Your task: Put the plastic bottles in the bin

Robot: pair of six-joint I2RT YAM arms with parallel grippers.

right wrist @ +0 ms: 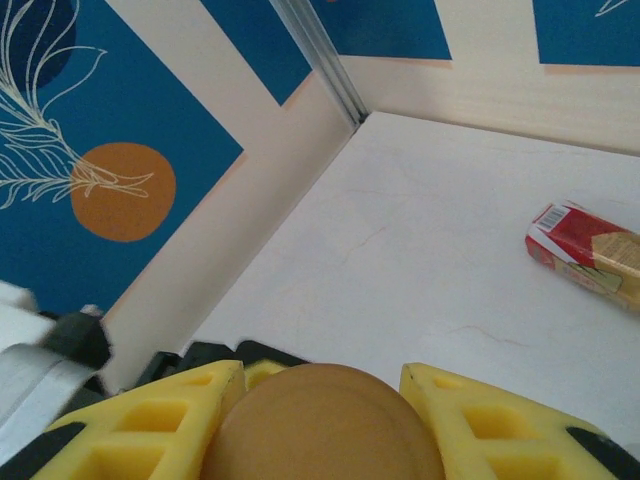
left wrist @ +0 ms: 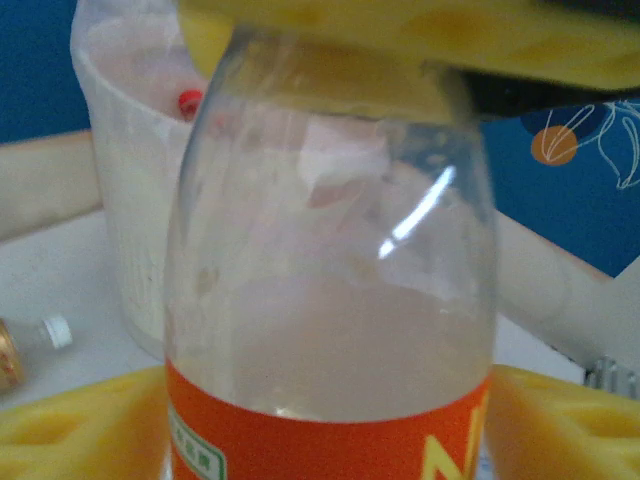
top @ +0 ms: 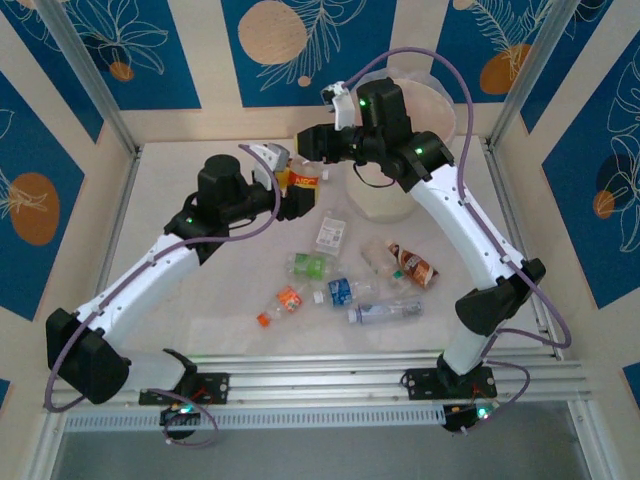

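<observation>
The robot's right gripper is shut on the brown cap (right wrist: 321,428), so next the left gripper moves back from the orange label before the right gripper takes the bottle into the bin (top: 430,110).
An upright clear bottle with an orange label (top: 305,180) (left wrist: 330,300) hangs between my two grippers, left of the cream bin (top: 400,200) (left wrist: 120,200). My right gripper (top: 312,150) (right wrist: 325,420) comes from above and is shut on its brown cap (right wrist: 325,430); one of its yellow fingers (left wrist: 420,40) crosses the bottle's neck. My left gripper (top: 290,190) (left wrist: 325,430) is closed on the bottle, its yellow pads (left wrist: 80,420) flanking the label. Several more bottles lie on the table: green-labelled (top: 310,265), blue-labelled (top: 340,291), orange (top: 285,298), brown (top: 415,265).
A flat clear bottle with a white label (top: 331,232) lies just below the held bottle. A red and tan bottle (right wrist: 590,255) rests on the table in the right wrist view. A white-capped bottle (left wrist: 40,335) lies by the bin's foot. Metal frame posts (top: 90,80) stand at the back corners.
</observation>
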